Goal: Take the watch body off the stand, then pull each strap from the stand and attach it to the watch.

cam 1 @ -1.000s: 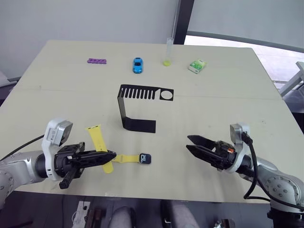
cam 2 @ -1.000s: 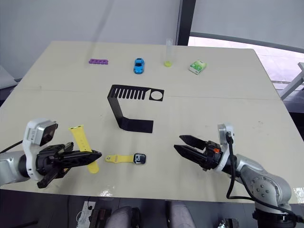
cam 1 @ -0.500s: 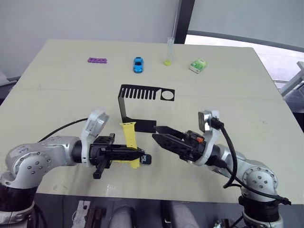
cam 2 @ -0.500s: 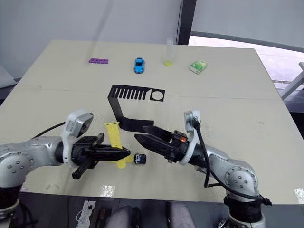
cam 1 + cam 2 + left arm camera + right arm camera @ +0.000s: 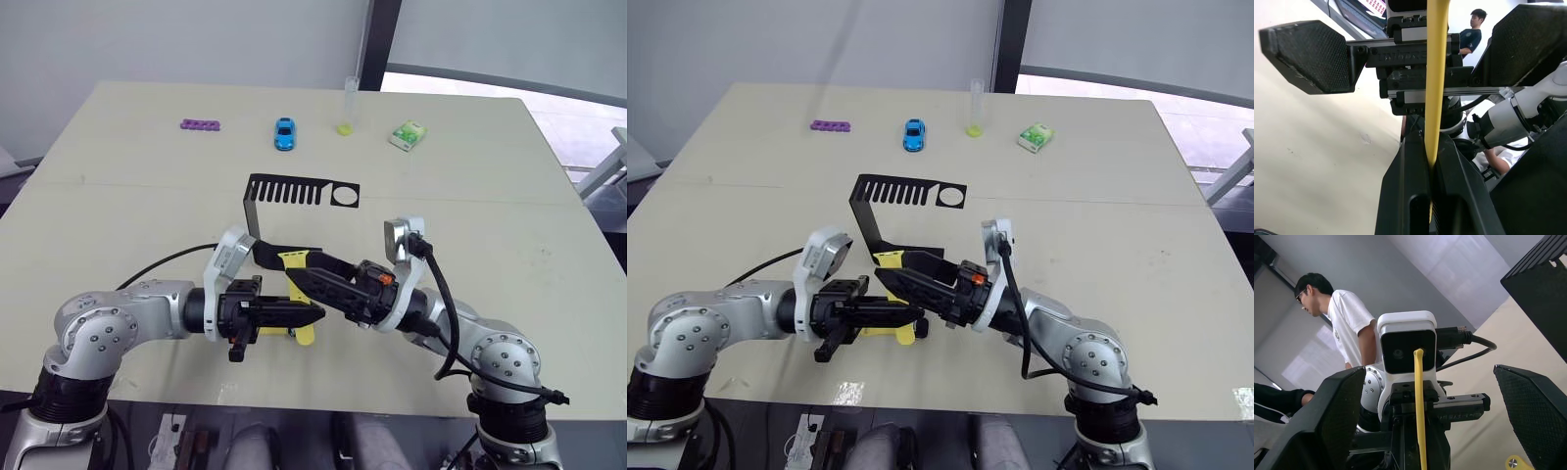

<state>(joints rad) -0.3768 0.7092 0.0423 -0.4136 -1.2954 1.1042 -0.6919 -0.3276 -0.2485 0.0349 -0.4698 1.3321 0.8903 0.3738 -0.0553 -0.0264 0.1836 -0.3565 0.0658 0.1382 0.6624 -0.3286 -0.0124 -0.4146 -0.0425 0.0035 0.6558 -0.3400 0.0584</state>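
The top end of the yellow strap gets thicker and forms a rounded edge [image 5: 1419, 353], so I expect the strap [image 5: 1421, 416] to slide sideways into the watch body when the robot pushes it.
My left gripper [image 5: 312, 315] is shut on a yellow strap [image 5: 292, 262], which stands upright and edge-on between its fingers [image 5: 1436, 73]. Facing it from the right, my right gripper [image 5: 302, 279] is open, one wide finger [image 5: 1337, 416] on each side of that strap, and it holds nothing. Both grippers meet just in front of the black stand [image 5: 294, 188], near its flat base. The end of a second yellow strap [image 5: 1513, 462] lies on the table below them. The watch body is hidden behind the grippers.
Along the far side of the table [image 5: 118, 215] sit a purple piece [image 5: 199, 124], a blue toy car [image 5: 284, 132], a clear tube [image 5: 348, 103] and a green-white packet [image 5: 406, 134]. A person in a white T-shirt [image 5: 1347, 318] stands near me.
Both arms have closed in on the table's middle. The left gripper carried the strap rightward, and the open right gripper moved left until its fingers flank the strap.
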